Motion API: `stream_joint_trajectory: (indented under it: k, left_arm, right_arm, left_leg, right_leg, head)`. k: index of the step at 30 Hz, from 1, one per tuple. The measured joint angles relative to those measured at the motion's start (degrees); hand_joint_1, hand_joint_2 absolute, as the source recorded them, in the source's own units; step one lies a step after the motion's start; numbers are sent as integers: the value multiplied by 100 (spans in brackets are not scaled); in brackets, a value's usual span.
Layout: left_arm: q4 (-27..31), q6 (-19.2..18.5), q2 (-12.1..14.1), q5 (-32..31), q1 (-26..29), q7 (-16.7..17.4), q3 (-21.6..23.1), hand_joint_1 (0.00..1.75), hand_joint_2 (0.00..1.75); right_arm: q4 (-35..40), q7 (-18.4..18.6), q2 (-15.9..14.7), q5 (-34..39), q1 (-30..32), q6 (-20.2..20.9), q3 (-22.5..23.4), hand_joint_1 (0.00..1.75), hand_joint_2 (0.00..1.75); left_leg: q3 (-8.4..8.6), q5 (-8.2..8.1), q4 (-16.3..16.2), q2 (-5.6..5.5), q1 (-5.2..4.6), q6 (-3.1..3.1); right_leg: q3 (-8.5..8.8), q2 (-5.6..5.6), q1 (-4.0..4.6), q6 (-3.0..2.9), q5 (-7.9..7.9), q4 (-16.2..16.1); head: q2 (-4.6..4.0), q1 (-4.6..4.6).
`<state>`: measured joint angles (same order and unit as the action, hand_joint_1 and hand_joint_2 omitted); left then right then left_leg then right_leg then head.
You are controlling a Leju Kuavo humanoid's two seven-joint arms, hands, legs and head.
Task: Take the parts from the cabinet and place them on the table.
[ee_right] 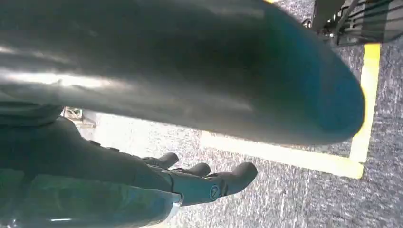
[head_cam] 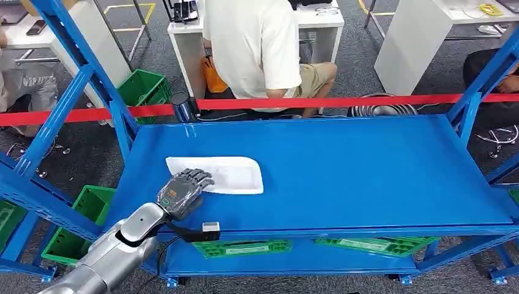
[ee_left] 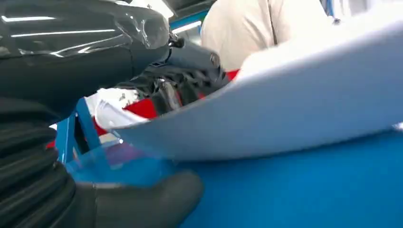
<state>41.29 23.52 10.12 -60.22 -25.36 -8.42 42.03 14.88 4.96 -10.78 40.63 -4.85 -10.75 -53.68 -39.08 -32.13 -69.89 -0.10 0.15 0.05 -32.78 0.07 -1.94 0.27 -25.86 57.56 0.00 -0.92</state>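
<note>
I expect the white part [head_cam: 235, 176] to stay stiff all the way to its far end when I lift its near end, because the curved edge [ee_left: 228, 121] stands away from the blue shelf.
A flat white part [head_cam: 226, 174] lies on the left of the blue cabinet shelf [head_cam: 379, 177]. My left hand [head_cam: 183, 190] reaches onto its near left corner, with the dark fingers spread over the top of the part. In the left wrist view the fingers [ee_left: 180, 90] sit above the white part [ee_left: 294, 104] and the thumb [ee_left: 142, 204] lies below its edge on the blue surface, with a narrow gap between thumb and part. My right hand [ee_right: 190, 183] hangs over the grey floor, its fingers loosely extended and holding nothing.
A red tape [head_cam: 343, 102] runs along the shelf's far edge. Behind it a person [head_cam: 257, 43] sits at a white table. Blue uprights [head_cam: 79, 79] frame the shelf. Green crates [head_cam: 82, 220] stand at the left and under the shelf. A yellow floor line [ee_right: 285, 154] passes below my right hand.
</note>
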Motion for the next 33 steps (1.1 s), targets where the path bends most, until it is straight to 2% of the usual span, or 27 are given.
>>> stream_joint_trajectory:
  k: [1,2,3,4,5,6,7,8,10,11,12,14,15,16,17,18,19,20,21,23,24,26,27,28,31,32,33]
  left_arm:
    - [-20,0,7,11,19,-9,2,155,175]
    - [-31,0,9,31,47,-24,7,152,175]
    - [-35,2,18,41,55,-37,7,159,175]
    - [-37,2,20,50,42,-52,7,161,175]
    - [-35,9,22,72,33,-66,7,162,175]
    - [-31,17,26,103,12,-81,2,162,175]
    - [-20,18,44,116,-3,-98,0,166,175]
    - [-13,18,42,151,-5,-107,0,171,175]
    - [2,28,68,192,-11,-140,0,168,175]
    - [44,41,81,212,-11,-157,-2,175,175]
    - [92,64,79,225,5,-172,-7,171,175]
    - [129,74,76,310,2,-216,-4,171,175]
    - [151,87,76,371,31,-249,-4,175,175]
    - [166,87,74,411,72,-260,-4,175,175]
    - [186,100,72,476,97,-288,-4,175,175]
    - [225,109,72,610,138,-346,-13,175,175]
    - [271,105,74,730,168,-393,-33,175,175]
    - [315,61,74,899,192,-459,-55,175,175]
    - [389,0,74,1133,226,-540,-79,175,175]
    - [670,-397,77,2074,365,-772,-208,175,175]
    - [849,-633,76,2561,435,-872,-269,175,175]
    - [1254,-1070,72,3328,627,-942,-405,175,175]
    - [1553,-1347,77,3783,756,-957,-464,175,175]
    - [1802,-1603,76,4163,862,-957,-531,175,175]
    - [2429,-2276,46,5219,1162,-1003,-665,175,175]
    - [2648,-2528,37,5540,1285,-1034,-704,175,175]
    - [2854,-2634,35,5730,1392,-1041,-732,175,175]
  right_arm:
    - [0,2,-2,-2,3,0,0,0,0]
    - [0,2,-7,-20,3,0,0,0,0]
    - [0,2,-11,-26,2,0,0,0,0]
    - [0,2,-11,-31,0,0,0,0,0]
    - [2,2,-9,-35,-6,2,0,0,0]
    - [2,2,-2,-48,-15,9,2,0,0]
    - [13,0,29,-61,-22,13,2,0,0]
    - [15,0,15,-72,-30,15,4,0,0]
    - [17,0,4,-92,-20,39,9,0,0]
    - [17,-2,0,-103,-26,52,11,0,0]
    - [17,-2,0,-111,-26,61,13,0,0]
    - [17,-2,-9,-133,-24,72,17,0,0]
    - [17,-9,-28,-138,-22,70,22,0,0]
    - [17,-9,-35,-138,-10,72,24,0,0]
    - [17,-11,-44,-142,-1,72,26,0,0]
    - [15,-11,-48,-146,22,72,33,0,0]
    - [15,-13,-59,-151,35,72,44,0,0]
    - [15,-18,-72,-153,42,72,59,0,0]
    - [15,-20,-81,-157,42,72,77,0,0]
    - [17,-22,-50,-190,39,92,109,0,0]
    - [15,-22,-79,-205,42,98,120,0,0]
    - [17,-18,-66,-238,51,116,125,0,0]
    - [17,-18,-62,-249,46,120,133,0,0]
    - [15,-18,-68,-264,47,122,142,0,0]
    - [15,-18,-81,-291,48,146,155,0,0]
    - [15,-15,-85,-293,51,157,155,0,0]
    - [15,-15,-87,-299,53,170,155,0,0]
  left_leg:
    - [-209,-142,-420,4,11,-16]
    - [-321,-145,-620,5,15,-17]
    - [-283,-19,-508,4,15,1]
    - [-110,220,-127,3,9,39]
    - [165,505,443,0,-4,105]
    - [471,752,1043,-8,-39,217]
    - [577,717,1273,-1,-70,290]
    - [568,726,1285,51,-86,303]
    - [569,724,1300,47,-128,322]
    - [593,754,1382,40,-130,371]
    - [702,870,1551,48,-38,380]
    - [736,914,1620,65,-72,419]
    - [721,913,1614,65,-76,418]
    - [711,911,1612,65,-87,418]
    - [701,910,1603,63,-89,415]
    - [686,903,1578,58,-85,405]
    - [676,885,1543,47,-74,379]
    - [661,855,1481,34,-57,337]
    - [639,816,1404,32,-44,295]
    - [555,706,1215,23,-96,202]
    - [536,701,1222,18,-88,185]
    - [540,699,1209,30,-71,157]
    - [525,667,1169,30,-48,129]
    - [480,542,1025,20,-46,84]
    - [-116,-109,-234,23,16,-11]
    - [-287,-195,-575,22,22,-17]
    - [-322,-133,-619,21,23,-5]
  right_leg:
    - [-4,0,11,0,-1,1]
    - [-5,1,16,1,-2,2]
    - [1,3,23,2,-2,1]
    - [12,7,39,2,-3,1]
    - [25,15,63,3,-3,-4]
    - [38,19,75,4,-3,-10]
    - [36,22,58,9,-5,-9]
    - [26,23,95,16,-1,-28]
    - [30,16,50,67,8,-49]
    - [53,15,82,104,28,-92]
    - [3,4,95,100,6,-33]
    - [-220,2,99,54,-229,423]
    - [-500,1,87,27,-456,982]
    - [-733,2,75,33,-616,1441]
    - [-851,1,73,58,-670,1666]
    - [-877,0,55,132,-619,1681]
    - [-721,-5,30,224,-460,1354]
    - [-420,-10,-3,324,-230,775]
    - [-140,-17,-33,388,-59,251]
    - [-58,-15,-22,275,-53,73]
    - [-89,-11,-11,181,-69,155]
    - [-99,-8,10,108,-66,148]
    - [-92,-2,-56,80,-53,139]
    - [-84,7,-42,65,-51,138]
    - [-97,9,-22,39,-57,140]
    - [-100,10,-16,36,-60,141]
    - [-97,16,-8,35,-61,141]
  head:
    - [0,2]
    - [0,2]
    - [0,2]
    - [0,2]
    - [0,2]
    - [0,2]
    - [0,15]
    - [0,20]
    - [0,11]
    - [0,9]
    - [0,11]
    - [0,33]
    - [0,35]
    - [0,33]
    - [0,31]
    - [0,33]
    - [0,33]
    - [0,33]
    - [0,35]
    - [0,46]
    - [0,17]
    - [0,13]
    - [0,4]
    - [0,-7]
    - [0,-17]
    - [0,-17]
    - [0,-20]
